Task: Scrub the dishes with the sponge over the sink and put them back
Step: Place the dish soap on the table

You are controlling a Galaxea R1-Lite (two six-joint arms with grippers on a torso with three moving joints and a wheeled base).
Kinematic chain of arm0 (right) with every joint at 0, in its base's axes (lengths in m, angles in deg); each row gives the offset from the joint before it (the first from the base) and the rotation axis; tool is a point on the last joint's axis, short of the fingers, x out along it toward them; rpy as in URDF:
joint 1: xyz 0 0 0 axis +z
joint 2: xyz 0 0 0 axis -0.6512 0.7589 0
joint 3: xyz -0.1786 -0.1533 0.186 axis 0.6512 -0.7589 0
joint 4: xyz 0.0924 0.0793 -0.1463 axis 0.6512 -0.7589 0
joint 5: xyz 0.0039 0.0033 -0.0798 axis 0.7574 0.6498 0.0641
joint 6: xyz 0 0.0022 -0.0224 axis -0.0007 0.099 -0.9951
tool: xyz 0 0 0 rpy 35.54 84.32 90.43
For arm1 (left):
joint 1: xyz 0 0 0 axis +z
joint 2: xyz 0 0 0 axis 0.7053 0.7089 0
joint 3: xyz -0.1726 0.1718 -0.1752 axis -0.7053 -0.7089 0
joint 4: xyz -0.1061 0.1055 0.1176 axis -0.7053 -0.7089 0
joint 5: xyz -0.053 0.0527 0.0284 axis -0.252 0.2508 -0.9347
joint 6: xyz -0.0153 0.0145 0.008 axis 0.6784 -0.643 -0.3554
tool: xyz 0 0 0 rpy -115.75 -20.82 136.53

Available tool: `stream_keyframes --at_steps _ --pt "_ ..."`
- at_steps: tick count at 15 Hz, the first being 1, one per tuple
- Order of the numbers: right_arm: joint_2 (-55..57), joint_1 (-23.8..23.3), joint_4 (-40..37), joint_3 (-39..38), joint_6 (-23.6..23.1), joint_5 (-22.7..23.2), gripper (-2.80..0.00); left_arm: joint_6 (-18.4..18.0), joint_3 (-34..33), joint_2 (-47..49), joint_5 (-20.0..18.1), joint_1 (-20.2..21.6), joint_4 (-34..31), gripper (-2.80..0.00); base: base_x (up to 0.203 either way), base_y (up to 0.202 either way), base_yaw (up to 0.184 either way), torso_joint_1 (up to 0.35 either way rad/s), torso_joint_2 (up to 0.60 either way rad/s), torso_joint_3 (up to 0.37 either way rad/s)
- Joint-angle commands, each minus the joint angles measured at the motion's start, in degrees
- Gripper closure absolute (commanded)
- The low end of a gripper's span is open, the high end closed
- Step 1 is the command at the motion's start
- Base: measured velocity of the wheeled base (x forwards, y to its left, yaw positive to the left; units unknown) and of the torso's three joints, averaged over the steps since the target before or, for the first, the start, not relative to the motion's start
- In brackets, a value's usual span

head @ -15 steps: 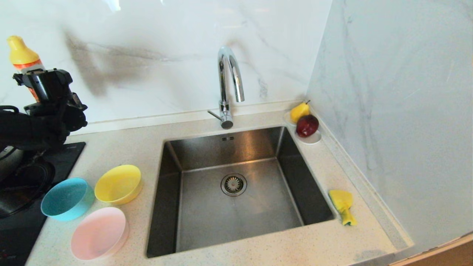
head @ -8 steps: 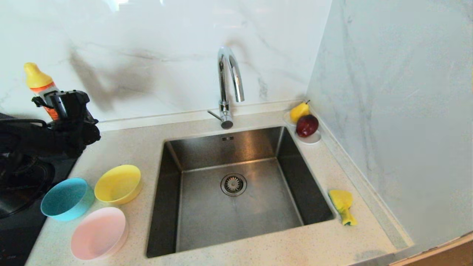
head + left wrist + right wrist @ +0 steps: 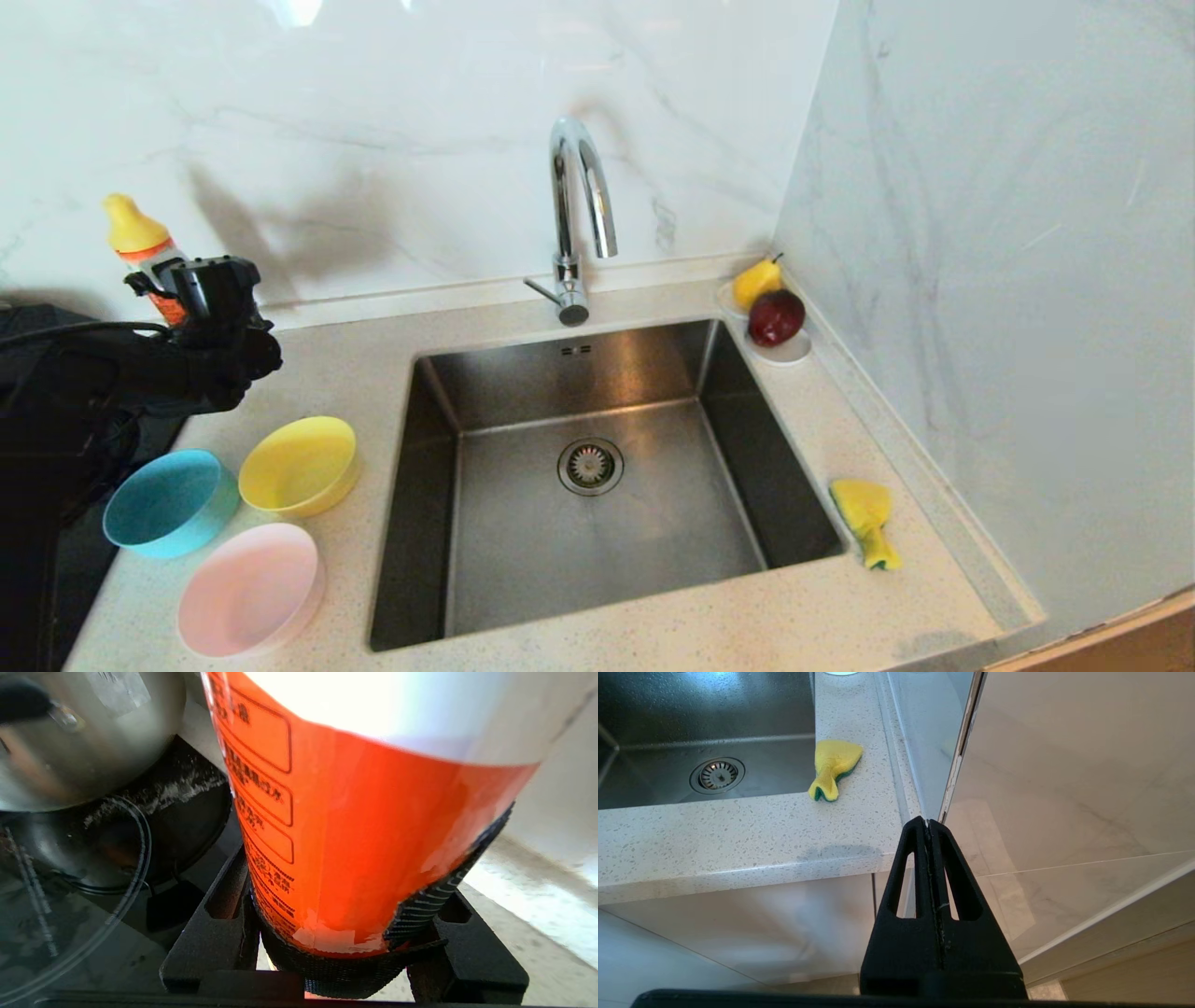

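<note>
The orange-and-white bottle point(image 3: 152, 259) is hanging upright above open counter point(image 3: 293, 371) behind the yellow bowl, so my left gripper goes on lowering it until its base stands there.
Three bowls sit on the counter left of the sink point(image 3: 653, 551): yellow point(image 3: 299, 465), light blue point(image 3: 168, 502) and pale pink point(image 3: 250, 588). The yellow sponge point(image 3: 866, 518), crumpled with a green underside, lies on the counter right of the sink, also seen as the sponge point(image 3: 833, 765) in the right wrist view. My left gripper point(image 3: 210, 280) hovers at the back left, above the counter behind the bowls, shut on an orange-and-white bottle point(image 3: 364, 812) with a yellow cap point(image 3: 131, 229). My right gripper point(image 3: 928, 822) is shut and empty, parked in front of the counter, higher than its front edge.
A chrome faucet point(image 3: 574, 215) stands behind the sink. A white saucer point(image 3: 792, 350) with a pear and an apple sits at the back right corner. A steel pot point(image 3: 70, 732) rests on the black cooktop point(image 3: 187, 802) under my left arm. A marble wall closes the right side.
My left arm has carried the bottle downward and to the right, from high near the wall to just behind the bowls. The bowls, the sponge and the right arm have not moved.
</note>
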Motion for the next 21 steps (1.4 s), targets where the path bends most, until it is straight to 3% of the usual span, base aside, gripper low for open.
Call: stream_keyframes --at_steps 1,14,21 --pt "0.04 0.02 0.01 0.00 -0.01 0.00 0.00 0.04 2.24 3.06 0.46 0.02 0.45 0.00 0.000 0.000 0.000 0.000 0.00 0.000" --pt "0.06 -0.06 0.01 0.00 -0.01 0.00 0.00 -0.32 11.95 9.90 1.06 -0.88 -0.11 0.00 0.000 0.000 0.000 0.000 0.00 0.000" --pt "0.06 0.03 0.01 0.00 -0.01 0.00 0.00 0.03 12.37 10.46 0.72 -1.56 0.50 0.00 0.000 0.000 0.000 0.000 0.00 0.000"
